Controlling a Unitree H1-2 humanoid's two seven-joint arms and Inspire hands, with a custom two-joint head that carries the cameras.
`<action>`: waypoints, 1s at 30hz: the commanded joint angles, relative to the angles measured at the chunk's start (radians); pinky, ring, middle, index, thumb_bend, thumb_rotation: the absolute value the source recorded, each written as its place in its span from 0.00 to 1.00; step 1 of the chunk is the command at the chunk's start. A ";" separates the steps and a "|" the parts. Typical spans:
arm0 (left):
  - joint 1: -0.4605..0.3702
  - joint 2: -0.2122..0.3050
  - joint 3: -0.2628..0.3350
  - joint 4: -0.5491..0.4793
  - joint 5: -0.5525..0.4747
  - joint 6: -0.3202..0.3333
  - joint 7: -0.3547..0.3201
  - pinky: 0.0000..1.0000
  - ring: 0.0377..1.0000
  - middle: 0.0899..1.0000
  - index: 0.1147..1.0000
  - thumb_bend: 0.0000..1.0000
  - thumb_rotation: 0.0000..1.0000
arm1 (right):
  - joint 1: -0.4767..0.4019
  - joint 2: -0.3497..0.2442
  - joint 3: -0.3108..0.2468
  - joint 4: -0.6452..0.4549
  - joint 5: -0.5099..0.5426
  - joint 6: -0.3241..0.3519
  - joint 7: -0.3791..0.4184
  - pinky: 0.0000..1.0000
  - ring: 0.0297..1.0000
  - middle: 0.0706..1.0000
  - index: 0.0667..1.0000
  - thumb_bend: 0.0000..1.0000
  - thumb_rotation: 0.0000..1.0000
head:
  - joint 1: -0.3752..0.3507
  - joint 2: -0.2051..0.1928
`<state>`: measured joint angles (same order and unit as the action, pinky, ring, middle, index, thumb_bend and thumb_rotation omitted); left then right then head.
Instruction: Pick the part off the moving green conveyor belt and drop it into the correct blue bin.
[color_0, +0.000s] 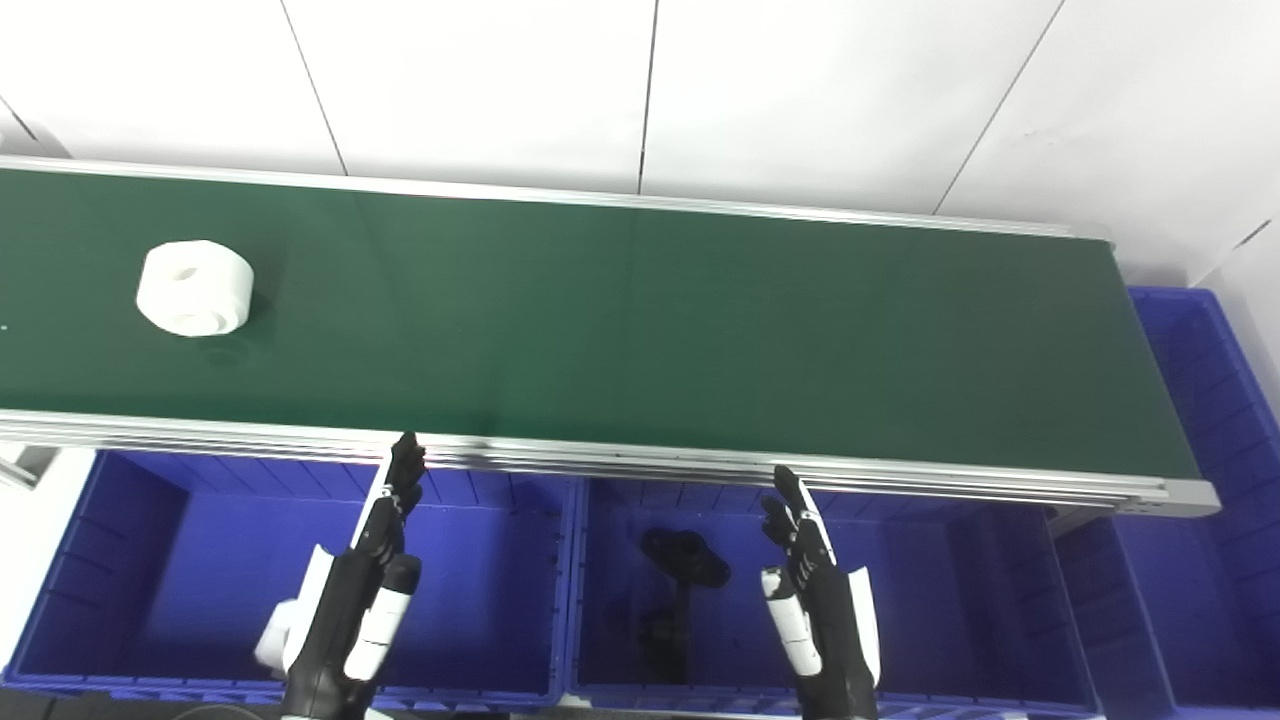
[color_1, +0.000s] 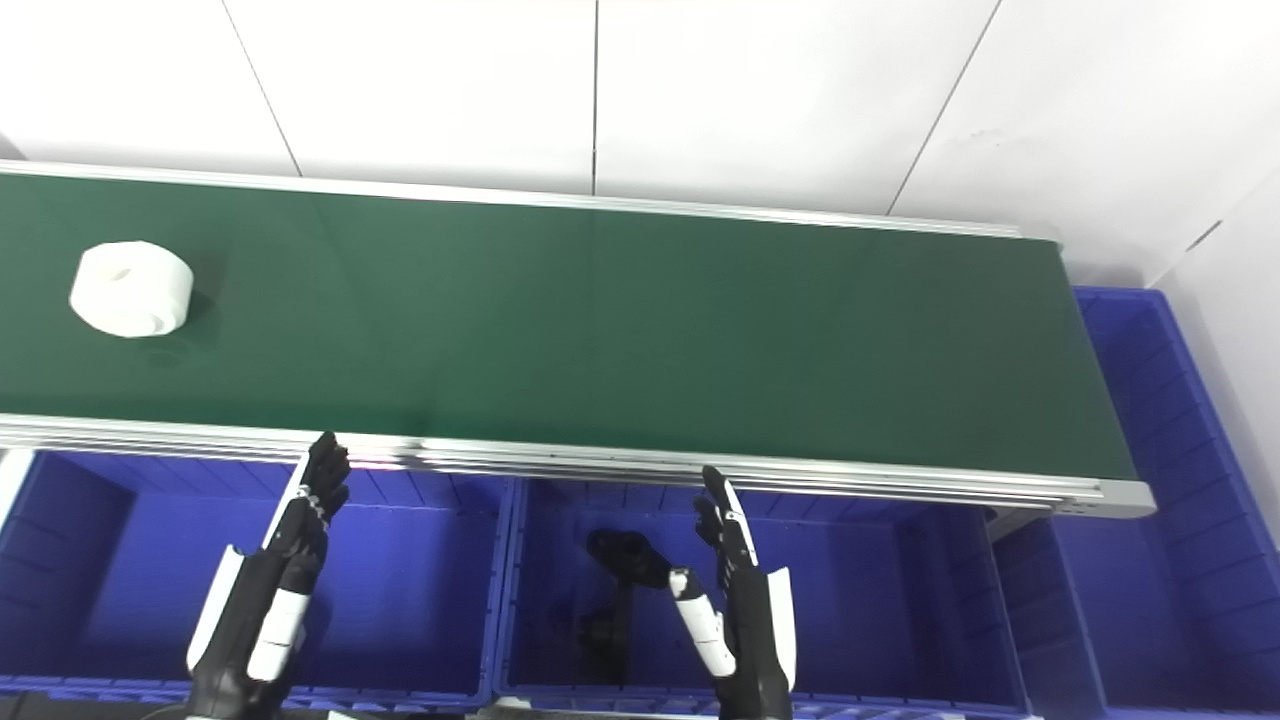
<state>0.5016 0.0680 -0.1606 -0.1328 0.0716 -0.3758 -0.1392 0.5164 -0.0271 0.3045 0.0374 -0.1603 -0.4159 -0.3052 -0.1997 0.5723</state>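
Note:
I should expect another white part (color_0: 278, 630) with a hole to be hidden behind my left hand in the blue bin, because a white edge (color_0: 269, 647) shows from behind there.
A white ring-shaped part (color_0: 195, 288) lies on the green conveyor belt (color_0: 640, 330) at its far left; it also shows in the right eye view (color_1: 131, 288). My left hand (color_0: 355, 600) is open and empty, fingers straight, above the left blue bin (color_0: 140, 560) just below the belt's near rail. My right hand (color_0: 815, 605) is open and empty above the middle blue bin (color_0: 960, 590). Both hands are well apart from the part.
A black part (color_0: 685, 558) lies in the middle bin. A third blue bin (color_0: 1215, 420) stands at the belt's right end. The belt's silver rail (color_0: 640, 460) runs along the near edge. A white wall is behind.

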 joint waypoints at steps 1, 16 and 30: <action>-0.009 -0.016 -0.013 0.008 0.016 -0.049 0.014 1.00 1.00 1.00 1.00 0.55 0.98 | -0.008 -0.023 0.005 0.001 0.018 -0.054 0.004 0.92 0.94 0.98 0.97 0.81 0.95 | 0.052 -0.026; -0.061 -0.043 -0.089 0.123 0.094 -0.094 0.134 0.84 0.94 0.98 0.92 0.50 1.00 | -0.056 -0.106 0.007 0.110 0.056 -0.054 -0.011 0.95 0.96 1.00 1.00 0.82 1.00 | 0.219 -0.124; -0.084 -0.044 -0.126 0.129 0.115 -0.094 0.183 0.75 0.86 0.91 0.86 0.54 0.96 | -0.062 -0.115 -0.008 0.099 0.069 -0.054 0.014 1.00 0.99 1.00 1.00 0.84 1.00 | 0.293 -0.087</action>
<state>0.4277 0.0243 -0.2834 0.0187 0.1877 -0.4277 0.0339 0.4530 -0.1402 0.3027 0.1662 -0.0912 -0.4166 -0.2920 0.0859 0.4801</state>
